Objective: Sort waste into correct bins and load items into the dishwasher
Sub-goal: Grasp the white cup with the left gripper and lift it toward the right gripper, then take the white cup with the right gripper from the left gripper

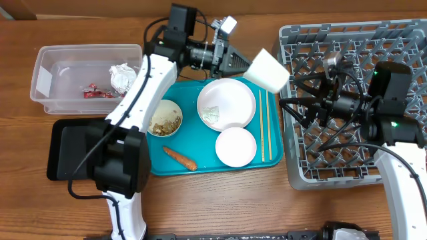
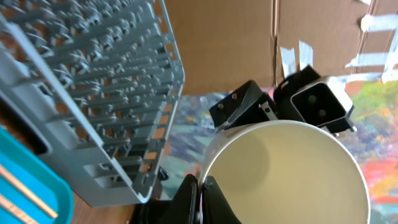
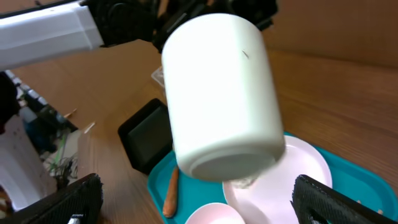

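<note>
The small white cup's rim is in my left gripper, short of the dish rack. My right gripper should take hold of the cup's body before it puts the cup there.
My left gripper is shut on the rim of the small white cup and holds it in the air between the teal tray and the grey dish rack. In the left wrist view the fingers pinch the cup's rim. My right gripper is open and empty at the rack's left edge, facing the cup; its fingers are spread wide below it. The plate carries a pale crumpled scrap. A bowl of beige scraps, a small dish, chopsticks and a carrot piece lie on the tray.
The teal tray sits mid-table. The clear tub at the left holds a crumpled tissue and a red wrapper. The black tray lies in front of it, under my left arm. Cardboard stands behind the table.
</note>
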{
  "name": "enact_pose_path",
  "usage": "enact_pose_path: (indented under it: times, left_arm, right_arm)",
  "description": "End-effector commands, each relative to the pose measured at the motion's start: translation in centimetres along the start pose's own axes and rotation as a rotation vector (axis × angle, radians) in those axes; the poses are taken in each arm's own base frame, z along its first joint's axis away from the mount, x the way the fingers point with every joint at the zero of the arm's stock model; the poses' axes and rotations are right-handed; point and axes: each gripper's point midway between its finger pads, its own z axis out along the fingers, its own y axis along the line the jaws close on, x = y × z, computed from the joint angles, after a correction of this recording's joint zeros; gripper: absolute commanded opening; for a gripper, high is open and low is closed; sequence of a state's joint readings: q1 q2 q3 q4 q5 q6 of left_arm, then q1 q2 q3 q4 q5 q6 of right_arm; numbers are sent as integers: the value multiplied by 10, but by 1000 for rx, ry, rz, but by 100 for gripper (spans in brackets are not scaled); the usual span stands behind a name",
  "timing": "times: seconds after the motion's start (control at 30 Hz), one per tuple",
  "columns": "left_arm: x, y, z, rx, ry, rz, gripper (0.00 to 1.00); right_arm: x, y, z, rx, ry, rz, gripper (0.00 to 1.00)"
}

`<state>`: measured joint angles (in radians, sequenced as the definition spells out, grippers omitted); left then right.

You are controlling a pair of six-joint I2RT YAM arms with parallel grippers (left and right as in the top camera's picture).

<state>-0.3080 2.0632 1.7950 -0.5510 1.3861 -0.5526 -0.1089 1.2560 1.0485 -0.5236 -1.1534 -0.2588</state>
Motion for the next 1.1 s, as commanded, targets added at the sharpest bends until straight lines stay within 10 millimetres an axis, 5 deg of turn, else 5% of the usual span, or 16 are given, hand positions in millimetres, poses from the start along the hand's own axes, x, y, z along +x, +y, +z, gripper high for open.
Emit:
enact_pose_path:
  times: [0.0,0.3,0.5,1.07]
  left_arm:
    - [7,-17,14,47,50,16,4]
    - [9,-27,31,64,79,46,4]
    - [10,-27,33,65,84,35,4]
    - [11,-28,34,66,88,13,4]
  right_arm:
    - [-9,14,-1,-70,-22,-53,100]
    - [-9,14,-1,-73,-21,-52,100]
    - [-10,14,-1,-72,-25,-62,82]
    - [-22,11,-1,-56,-56,-149,71]
